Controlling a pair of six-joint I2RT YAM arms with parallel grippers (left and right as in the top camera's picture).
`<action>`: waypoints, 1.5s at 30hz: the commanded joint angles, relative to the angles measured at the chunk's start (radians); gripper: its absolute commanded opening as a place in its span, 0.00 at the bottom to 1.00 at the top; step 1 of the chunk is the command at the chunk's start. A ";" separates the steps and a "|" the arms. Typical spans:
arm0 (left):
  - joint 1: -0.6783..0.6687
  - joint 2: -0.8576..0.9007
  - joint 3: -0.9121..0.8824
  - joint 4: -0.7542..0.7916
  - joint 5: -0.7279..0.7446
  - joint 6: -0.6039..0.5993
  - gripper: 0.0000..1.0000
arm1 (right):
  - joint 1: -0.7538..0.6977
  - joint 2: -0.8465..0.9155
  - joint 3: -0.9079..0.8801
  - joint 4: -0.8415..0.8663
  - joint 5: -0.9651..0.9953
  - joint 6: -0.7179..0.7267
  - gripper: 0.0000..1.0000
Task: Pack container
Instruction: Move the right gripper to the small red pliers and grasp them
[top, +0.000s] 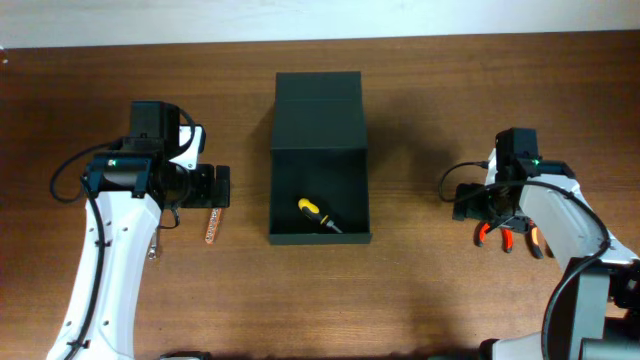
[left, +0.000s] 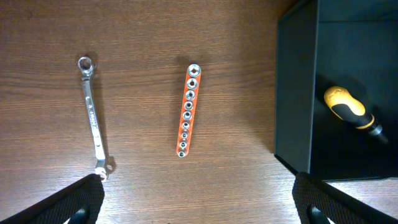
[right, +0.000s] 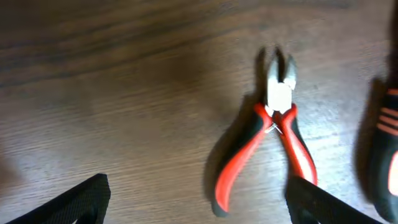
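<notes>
My right gripper is moving down and the pliers' red handles (right: 273, 124) point toward it, clear of the orange-and-black tool. I should go on moving down until my fingers close around one handle (right: 237, 163).
The container (top: 319, 120), a dark box with its flap lid open toward the far side, stands mid-table; its wall shows in the left wrist view (left: 295, 93). A yellow-handled screwdriver (top: 318, 214) lies inside it, also seen in the left wrist view (left: 349, 111). My left gripper (top: 215, 187) is open and empty above an orange socket rail (left: 188, 109) and a silver wrench (left: 92, 117). My right gripper (top: 470, 203) is open and empty above red-handled pliers (right: 273, 140).
An orange-and-black tool (right: 384, 149) lies at the right edge of the right wrist view, next to the pliers. In the overhead view the socket rail (top: 211, 224) lies left of the box and the pliers (top: 497, 235) far to its right.
</notes>
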 joint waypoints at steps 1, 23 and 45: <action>-0.003 -0.008 0.016 -0.001 0.007 0.016 0.99 | 0.002 0.025 -0.016 0.005 0.053 0.025 0.90; -0.003 -0.008 0.016 -0.001 0.006 0.016 0.99 | 0.002 0.217 -0.017 0.071 0.052 0.029 0.39; -0.003 -0.008 0.016 0.003 0.006 0.016 0.99 | 0.002 0.217 -0.017 0.123 0.052 0.032 0.04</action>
